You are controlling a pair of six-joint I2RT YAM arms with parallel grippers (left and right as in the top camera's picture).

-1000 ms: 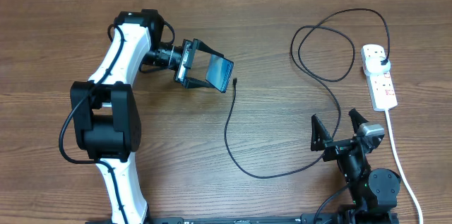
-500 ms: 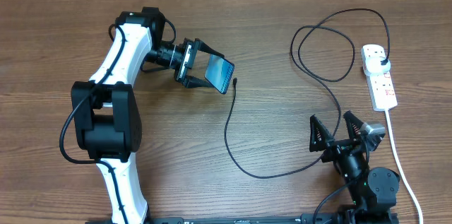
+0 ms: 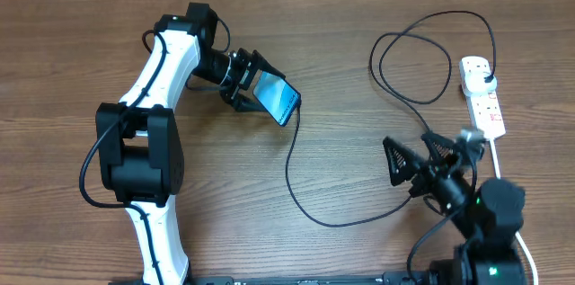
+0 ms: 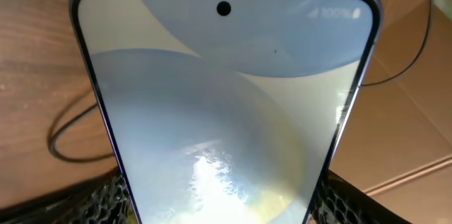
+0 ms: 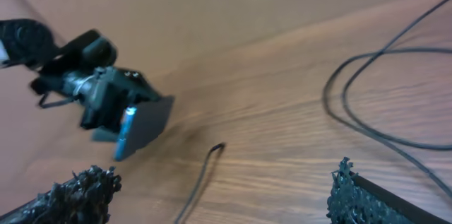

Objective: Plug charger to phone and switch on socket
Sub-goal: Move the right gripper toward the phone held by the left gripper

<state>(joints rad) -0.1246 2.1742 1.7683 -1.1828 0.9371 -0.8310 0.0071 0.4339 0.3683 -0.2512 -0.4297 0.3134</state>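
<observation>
I should keep moving my open right gripper in until its fingers close on the phone's bottom end, which sticks out free of my left gripper.
My left gripper (image 3: 254, 84) is shut on the phone (image 3: 278, 100) and holds it tilted above the table. In the left wrist view the phone's lit light blue screen (image 4: 226, 104) fills the frame between my fingers (image 4: 226, 213). The charger's black cable (image 3: 289, 173) lies on the table, its connector tip (image 3: 297, 103) just beside the phone's lower edge. Its plug (image 3: 486, 77) sits in the white socket strip (image 3: 485, 110) at far right. My right gripper (image 3: 419, 153) is open and empty above the cable's middle stretch. The right wrist view shows the phone (image 5: 145, 128), the tip (image 5: 219, 146) and my open fingers (image 5: 222, 203).
The cable makes large loops (image 3: 413, 60) left of the socket strip, also in the right wrist view (image 5: 374, 97). The strip's thick white cord (image 3: 505, 191) runs down towards the front right edge. Bare wooden table (image 3: 359, 15) lies elsewhere.
My left gripper has shifted down and right, tilting the phone nearer the connector tip. My right arm has risen and moved left and forward over the cable, fingers still open.
</observation>
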